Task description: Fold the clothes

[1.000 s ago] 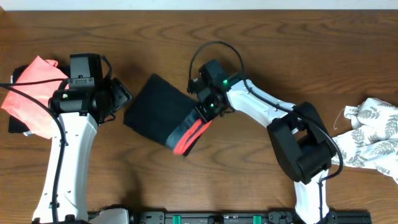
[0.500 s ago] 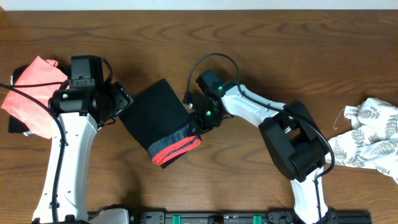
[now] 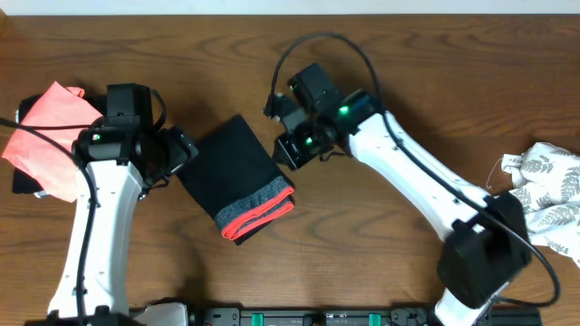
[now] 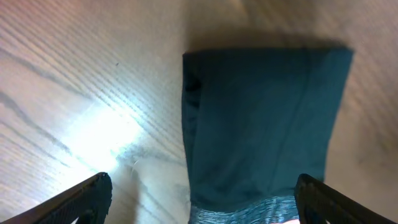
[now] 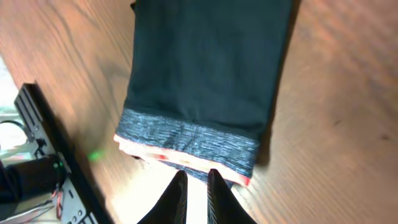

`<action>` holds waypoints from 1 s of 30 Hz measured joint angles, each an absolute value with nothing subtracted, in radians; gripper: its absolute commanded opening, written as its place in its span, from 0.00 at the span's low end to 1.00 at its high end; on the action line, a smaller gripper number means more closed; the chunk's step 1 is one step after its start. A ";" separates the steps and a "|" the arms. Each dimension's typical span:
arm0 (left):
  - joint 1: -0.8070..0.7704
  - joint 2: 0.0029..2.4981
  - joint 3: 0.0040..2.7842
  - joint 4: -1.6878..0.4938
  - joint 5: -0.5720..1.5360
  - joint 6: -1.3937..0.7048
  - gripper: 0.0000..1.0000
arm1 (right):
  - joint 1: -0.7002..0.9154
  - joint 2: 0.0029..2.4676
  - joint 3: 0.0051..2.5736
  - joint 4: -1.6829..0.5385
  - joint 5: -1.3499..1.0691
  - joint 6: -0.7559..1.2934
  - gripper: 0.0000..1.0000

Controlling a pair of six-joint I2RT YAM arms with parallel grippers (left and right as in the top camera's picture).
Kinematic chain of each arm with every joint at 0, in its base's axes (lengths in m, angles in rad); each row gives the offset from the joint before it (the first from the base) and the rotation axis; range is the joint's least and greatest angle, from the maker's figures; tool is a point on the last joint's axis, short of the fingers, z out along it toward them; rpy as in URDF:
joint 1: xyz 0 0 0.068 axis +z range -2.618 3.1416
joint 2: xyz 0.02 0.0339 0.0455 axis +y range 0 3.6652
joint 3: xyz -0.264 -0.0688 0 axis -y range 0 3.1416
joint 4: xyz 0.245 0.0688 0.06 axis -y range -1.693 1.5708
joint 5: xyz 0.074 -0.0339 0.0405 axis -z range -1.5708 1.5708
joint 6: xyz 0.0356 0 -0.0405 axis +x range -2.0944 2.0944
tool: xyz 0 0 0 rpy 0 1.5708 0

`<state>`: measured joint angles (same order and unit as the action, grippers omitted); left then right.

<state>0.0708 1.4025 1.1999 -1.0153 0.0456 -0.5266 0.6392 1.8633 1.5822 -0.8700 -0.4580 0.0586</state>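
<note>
The black leggings (image 4: 264,124) will stay one packet but sag softly when the robot lifts and carries them, because the folded edges (image 4: 191,99) lie stacked close together.
The black leggings (image 3: 236,172) lie folded in a flat packet at the table's middle, grey waistband with its coral-red edge (image 3: 260,206) toward the front. My left gripper (image 3: 179,148) sits at the packet's left edge. In the left wrist view its jaws stand wide open (image 4: 204,183), straddling the leggings (image 4: 261,118) without touching them. My right gripper (image 3: 285,156) hovers at the packet's upper right corner. In the right wrist view it is barely open (image 5: 197,186), with nothing between its fingers, above the waistband (image 5: 186,140). A coral-pink cloth (image 3: 50,136) and a white leaf-print cloth (image 3: 544,195) lie apart.
The coral-pink cloth rests on a dark garment (image 3: 23,177) at the far left, behind my left arm. The leaf-print cloth is bunched at the right edge. A black rail (image 3: 317,317) runs along the table's front edge.
The right gripper let go of the waistband and drew back up and right. The leggings swung round and settled flat, waistband toward the front. The left jaws widened.
</note>
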 measured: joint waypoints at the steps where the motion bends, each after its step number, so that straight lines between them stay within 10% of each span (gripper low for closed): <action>1: 0.072 1.417 1.200 -1.015 0.046 -0.527 0.95 | 0.639 1.864 1.581 -0.870 -0.450 0.058 0.10; 30: 0.090 1.710 0.933 -0.659 0.243 -0.402 0.98 | 0.689 2.131 1.547 -0.833 -0.407 0.056 0.04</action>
<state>0.0902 1.7103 0.9325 -0.6594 0.2432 -0.4023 0.6888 2.1315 1.5467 -0.8326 -0.4072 0.0559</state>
